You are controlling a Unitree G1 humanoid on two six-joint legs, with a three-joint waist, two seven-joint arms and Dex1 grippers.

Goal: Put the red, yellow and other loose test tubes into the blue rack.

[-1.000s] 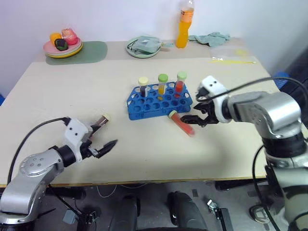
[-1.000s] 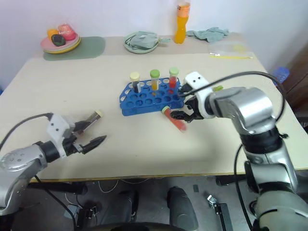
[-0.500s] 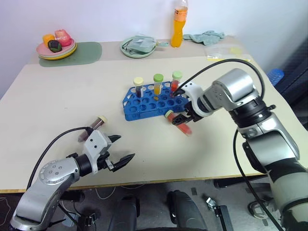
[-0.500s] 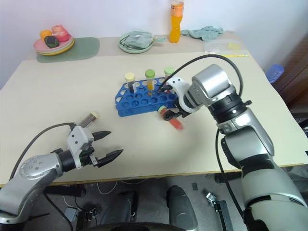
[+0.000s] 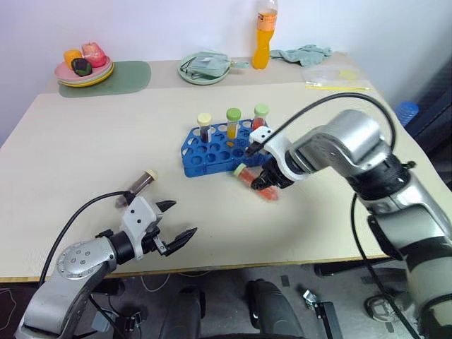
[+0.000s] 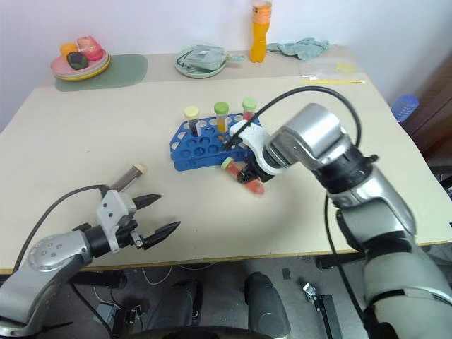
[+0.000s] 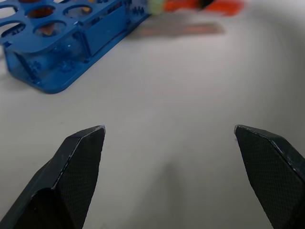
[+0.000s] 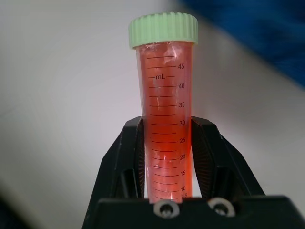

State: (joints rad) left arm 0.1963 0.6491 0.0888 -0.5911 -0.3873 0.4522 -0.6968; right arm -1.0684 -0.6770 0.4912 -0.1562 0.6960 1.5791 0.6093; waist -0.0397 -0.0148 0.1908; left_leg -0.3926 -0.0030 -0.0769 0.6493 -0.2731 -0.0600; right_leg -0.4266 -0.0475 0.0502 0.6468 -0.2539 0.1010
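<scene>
Next, I raise the red test tube [image 5: 247, 176] and turn it cap-up before I lower it into the blue rack [image 5: 226, 151], because it lies almost level in my right gripper.
The blue rack [image 5: 224, 150] stands mid-table with three capped tubes upright in its back row. Just in front of its right end, my right gripper [image 5: 264, 182] is shut on a red test tube with a green cap [image 5: 248, 176], which lies nearly level just over the table. The right wrist view shows that red tube [image 8: 165, 109] pinched between the black fingers [image 8: 131, 152]. A dark tube with a cream cap [image 5: 139, 185] lies loose at the front left. To the front right of it my left gripper [image 5: 179, 218] hangs open and empty, and the left wrist view looks between its fingers [image 7: 80, 157] toward the rack [image 7: 62, 45].
At the back of the table stand an orange drink bottle [image 5: 265, 37], a pale green plate with a cloth [image 5: 205, 69], a plate of fruit [image 5: 83, 68] on a green mat, a crumpled cloth [image 5: 305, 54] and a clear bag [image 5: 333, 76]. The table's front edge runs just under my left gripper.
My right gripper has shut on the red tube and carried it a little left, toward the rack's front. The left gripper stays open and has moved to the front right, away from the dark tube. The camera view has shifted.
</scene>
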